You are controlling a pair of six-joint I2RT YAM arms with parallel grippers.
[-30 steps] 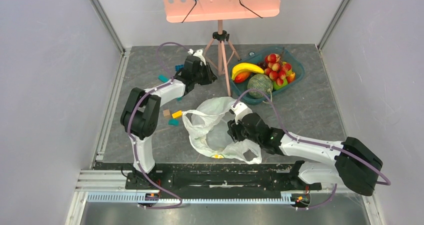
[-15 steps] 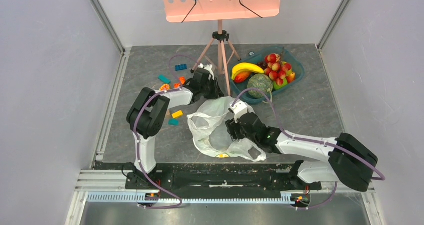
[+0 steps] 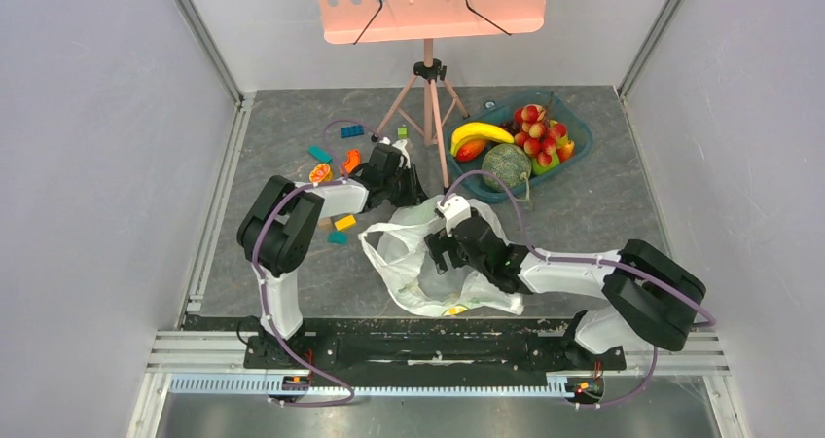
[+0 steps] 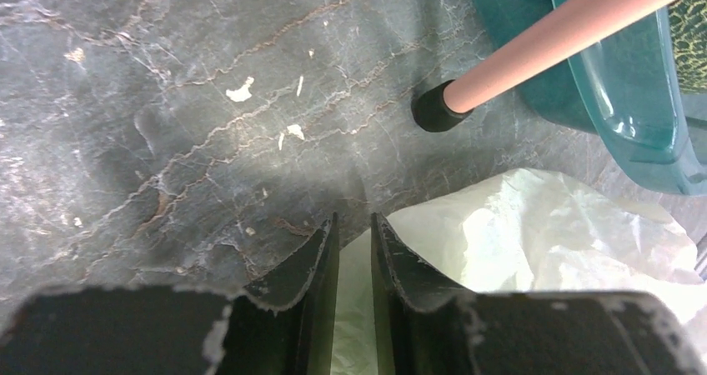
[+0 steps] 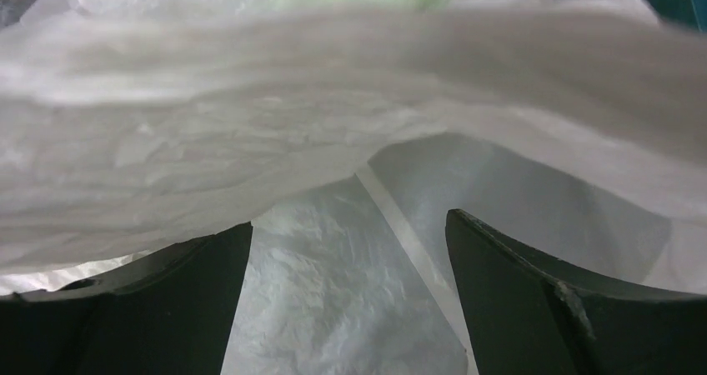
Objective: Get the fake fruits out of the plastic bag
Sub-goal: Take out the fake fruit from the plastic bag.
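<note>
The plastic bag's film (image 4: pixel 467 237) is between the green fruit and the robot's left gripper, so next the right gripper grabs the fruit from inside the bag's opening.
The plastic bag (image 3: pixel 399 258) lies crumpled in the middle of the floor. My left gripper (image 3: pixel 402 187) is at its far edge. In the left wrist view its jaws (image 4: pixel 354 218) stand almost together with pale bag film (image 4: pixel 517 225) in the narrow gap. My right gripper (image 3: pixel 440 253) is inside the bag's mouth. In the right wrist view it (image 5: pixel 348 221) is open and empty, with white film (image 5: pixel 333 142) draped over it. The yellow banana bunch (image 3: pixel 482 130) and the red ball cluster (image 3: pixel 540 131) lie in the teal basin (image 3: pixel 576 119), outside the bag.
A netted melon (image 3: pixel 506 164) lies in the basin too. The pink music stand's tripod (image 3: pixel 428 107) stands between my left gripper and the basin, and one foot (image 4: pixel 433 112) is just ahead of it. Small toy blocks (image 3: pixel 331 165) are scattered at the left.
My left arm swung from beside the tripod down to the bag's far edge. My right gripper opened wider and pushed further down into the bag, and the bag's near side shifted to the right.
</note>
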